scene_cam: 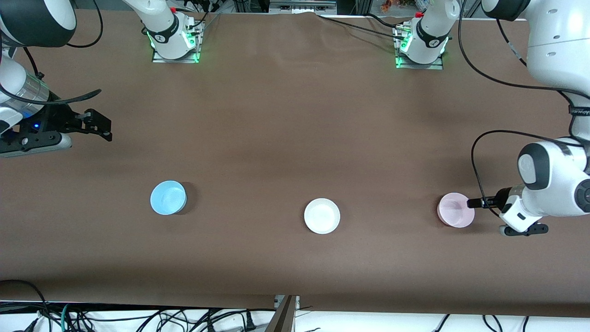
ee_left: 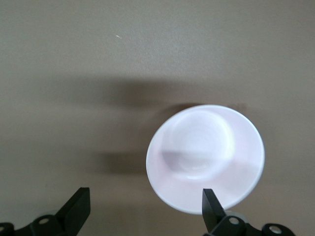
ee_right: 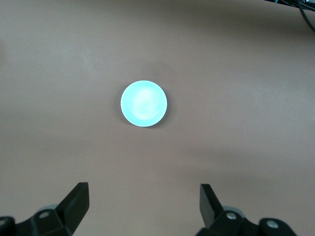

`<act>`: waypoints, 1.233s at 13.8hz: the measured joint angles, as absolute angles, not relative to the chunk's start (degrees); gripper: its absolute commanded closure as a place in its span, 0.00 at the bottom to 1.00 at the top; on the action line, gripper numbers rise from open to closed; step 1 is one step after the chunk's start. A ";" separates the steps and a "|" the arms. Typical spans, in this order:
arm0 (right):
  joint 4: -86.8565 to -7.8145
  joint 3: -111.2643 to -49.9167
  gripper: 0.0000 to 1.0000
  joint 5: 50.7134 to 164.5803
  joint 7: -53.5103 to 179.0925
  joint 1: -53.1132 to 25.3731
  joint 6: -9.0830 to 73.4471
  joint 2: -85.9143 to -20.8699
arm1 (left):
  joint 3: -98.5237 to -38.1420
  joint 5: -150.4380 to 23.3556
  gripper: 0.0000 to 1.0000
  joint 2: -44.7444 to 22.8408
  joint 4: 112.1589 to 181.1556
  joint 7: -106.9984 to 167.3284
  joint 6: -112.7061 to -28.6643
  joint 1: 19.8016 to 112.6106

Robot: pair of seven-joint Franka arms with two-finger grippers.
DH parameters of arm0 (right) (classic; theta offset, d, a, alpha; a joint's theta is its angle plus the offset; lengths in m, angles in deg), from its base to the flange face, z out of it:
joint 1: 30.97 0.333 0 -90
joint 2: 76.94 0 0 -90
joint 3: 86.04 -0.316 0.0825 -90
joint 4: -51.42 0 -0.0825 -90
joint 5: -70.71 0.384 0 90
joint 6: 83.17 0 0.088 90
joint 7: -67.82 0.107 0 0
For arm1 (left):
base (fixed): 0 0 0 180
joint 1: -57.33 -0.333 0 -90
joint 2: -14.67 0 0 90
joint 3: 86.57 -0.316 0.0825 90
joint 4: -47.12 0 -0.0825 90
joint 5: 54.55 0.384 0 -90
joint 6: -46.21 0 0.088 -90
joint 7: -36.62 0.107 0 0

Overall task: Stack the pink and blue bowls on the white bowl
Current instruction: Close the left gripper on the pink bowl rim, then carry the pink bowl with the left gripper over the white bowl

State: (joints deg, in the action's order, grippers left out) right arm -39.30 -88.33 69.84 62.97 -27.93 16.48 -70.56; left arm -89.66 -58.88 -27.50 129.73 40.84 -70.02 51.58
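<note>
The pink bowl (scene_cam: 455,210) gets narrower from its wide rim to a smaller base (ee_left: 199,142), so it will fit down inside the white bowl when I lower it.
The white bowl (scene_cam: 321,216) stands mid-table. The light blue bowl (scene_cam: 168,197) stands toward the right arm's end and the pale pink bowl (scene_cam: 455,210) toward the left arm's end, all three in a row and upright. My left gripper (scene_cam: 484,213) is open and low beside the pink bowl, on the side away from the white bowl. In the left wrist view (ee_left: 145,209) one finger (ee_left: 212,206) overlaps the pink bowl's (ee_left: 205,157) rim and the other is over bare table. My right gripper (scene_cam: 102,125) is open and empty, high over the table's end. Its wrist view (ee_right: 143,204) shows the blue bowl (ee_right: 143,103) well below.
A brown cloth (scene_cam: 286,138) covers the table. The two arm bases (scene_cam: 175,41) (scene_cam: 419,46) stand along the edge farthest from the camera. Cables (scene_cam: 138,318) lie off the edge nearest the camera.
</note>
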 measured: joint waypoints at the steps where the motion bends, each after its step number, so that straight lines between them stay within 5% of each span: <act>1: -39.30 -88.32 0.01 69.84 62.97 -27.94 16.48 -70.56 | -89.66 -59.15 0.00 -28.35 129.71 40.84 -70.83 51.52; 6: -39.30 -88.32 0.01 69.84 62.97 -27.94 16.48 -70.56 | -89.67 -60.77 0.35 -30.23 129.69 43.94 -71.64 50.85; 13: -39.30 -88.32 0.01 69.84 62.98 -27.94 16.48 -70.56 | -89.66 -62.81 1.00 -30.87 129.69 47.38 -71.64 50.81; 17: -39.30 -88.32 0.01 69.84 62.98 -27.94 16.48 -70.55 | -89.56 -66.01 1.00 -31.03 129.10 52.40 -70.70 50.80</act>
State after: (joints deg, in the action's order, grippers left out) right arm -39.30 -88.32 69.84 62.98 -27.94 16.48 -70.55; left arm -89.56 -66.01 -31.03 129.10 52.40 -70.70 50.80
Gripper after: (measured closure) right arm 0.004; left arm 0.974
